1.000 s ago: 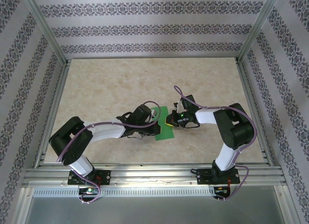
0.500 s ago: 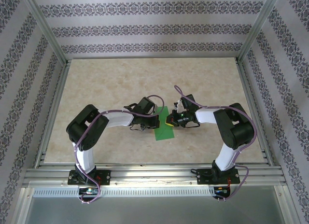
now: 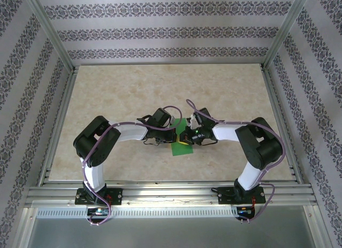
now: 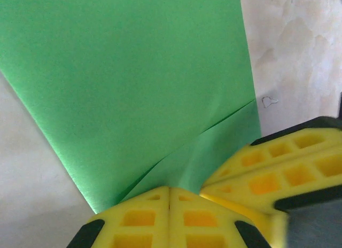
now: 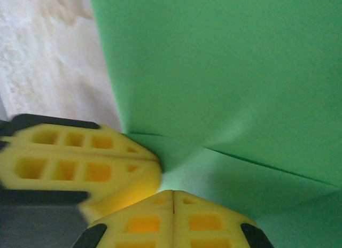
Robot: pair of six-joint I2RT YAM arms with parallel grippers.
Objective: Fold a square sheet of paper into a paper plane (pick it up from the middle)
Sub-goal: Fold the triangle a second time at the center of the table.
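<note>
The green paper (image 5: 230, 71) is spread wide around the shut fingers of both grippers, so my left gripper should stay while my right gripper opens and pinches the paper's layers (image 5: 206, 176) together.
The oblong sheet of paper (image 3: 179, 147) is bright green and lies on the table between the two arms, with a folded flap on top (image 4: 214, 146). My left gripper (image 3: 173, 137) is shut and its tip rests on the paper (image 4: 133, 77). My right gripper (image 3: 186, 137) is also shut and meets it tip to tip from the other side. In the left wrist view the right gripper's fingers (image 4: 283, 168) lie close beside my left gripper (image 4: 169, 188). From the right wrist I see the paper (image 5: 230, 66), my right gripper (image 5: 173, 192) and the left fingers (image 5: 75, 162). Creases run toward both tips. The paper plane is not finished yet.
The beige marble-pattern table (image 3: 133, 93) is bounded by an aluminium frame (image 3: 171, 192) at the near edge and patterned walls on the other sides. Both arms' elbows (image 3: 93, 144) (image 3: 262, 146) stand near the front corners.
The left arm has raised its elbow and drawn its gripper onto the paper. The right gripper has slid left to meet it. The paper still looks as long from above.
</note>
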